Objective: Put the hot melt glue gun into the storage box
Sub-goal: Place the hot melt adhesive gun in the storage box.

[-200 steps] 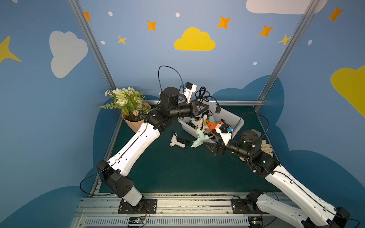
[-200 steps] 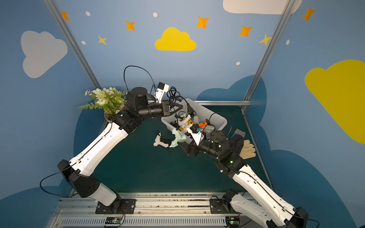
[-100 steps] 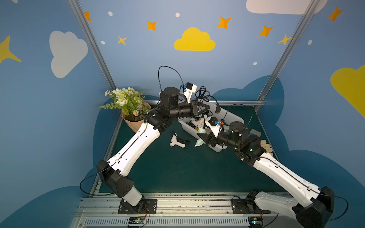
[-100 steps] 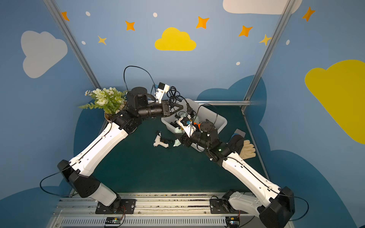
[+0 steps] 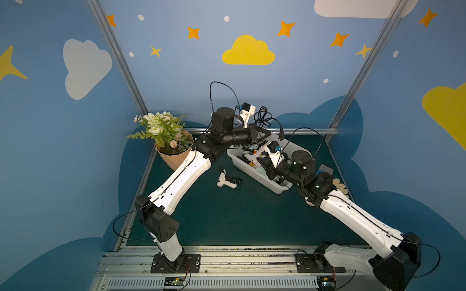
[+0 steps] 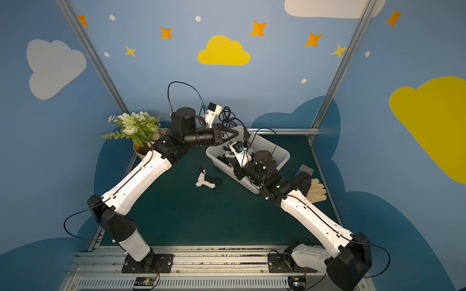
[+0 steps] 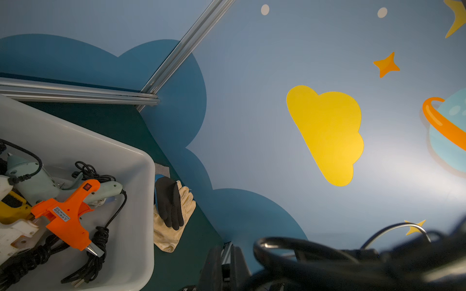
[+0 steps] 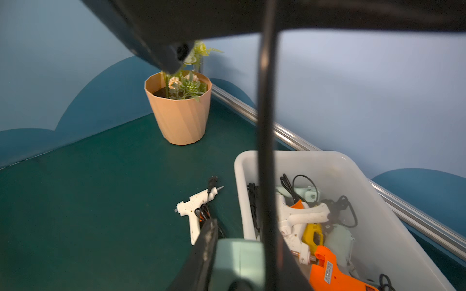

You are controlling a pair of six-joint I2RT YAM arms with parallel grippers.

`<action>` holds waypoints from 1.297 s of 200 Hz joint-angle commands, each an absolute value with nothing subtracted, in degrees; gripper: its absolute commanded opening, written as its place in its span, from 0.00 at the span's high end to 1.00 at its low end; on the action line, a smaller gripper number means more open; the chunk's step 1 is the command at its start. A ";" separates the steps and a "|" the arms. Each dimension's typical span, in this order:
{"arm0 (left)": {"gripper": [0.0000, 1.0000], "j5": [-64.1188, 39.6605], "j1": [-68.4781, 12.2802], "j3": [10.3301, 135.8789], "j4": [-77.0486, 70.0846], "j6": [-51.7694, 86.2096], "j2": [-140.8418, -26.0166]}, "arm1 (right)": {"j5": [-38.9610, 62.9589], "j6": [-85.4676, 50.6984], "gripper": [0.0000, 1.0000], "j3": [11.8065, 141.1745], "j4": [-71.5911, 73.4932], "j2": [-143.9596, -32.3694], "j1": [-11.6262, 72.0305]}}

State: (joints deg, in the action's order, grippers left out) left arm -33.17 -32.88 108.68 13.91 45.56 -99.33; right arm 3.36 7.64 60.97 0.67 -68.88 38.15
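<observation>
The mint green glue gun's black cord is bundled over the storage box's far end. My left gripper should keep going down and let go of the cord inside.
My right gripper is shut on a mint green glue gun, holding it at the near rim of the white storage box. This gun's black cord runs up to my left gripper, which hangs shut on it above the box's far end. Several glue guns lie inside the box, an orange one on top. One white glue gun lies on the green table left of the box, cord bundled beside it.
A tan flower pot with a plant stands at the back left. Work gloves lie on the table right of the box. A metal rail runs along the back edge.
My right gripper has swung in toward the box and closed on the mint green gun. The left arm moved a little to the right.
</observation>
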 commanded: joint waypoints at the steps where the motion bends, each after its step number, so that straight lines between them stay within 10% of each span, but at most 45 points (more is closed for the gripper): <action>1: 0.97 -33.41 -31.44 111.38 12.02 46.89 -102.66 | 0.34 4.50 0.86 64.68 -0.39 -70.02 35.43; 136: 0.97 -16.79 -27.08 151.11 35.47 37.89 -136.00 | 24.55 -13.33 0.91 91.67 -15.12 -104.24 15.55; 259: 0.97 -9.58 -25.44 143.97 40.39 35.27 -139.00 | 25.94 -14.23 0.83 95.78 -24.84 -113.40 17.24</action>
State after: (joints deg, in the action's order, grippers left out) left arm -14.37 -26.41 145.93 37.67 37.23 -140.25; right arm 28.99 -14.98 94.04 -20.58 -110.89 16.73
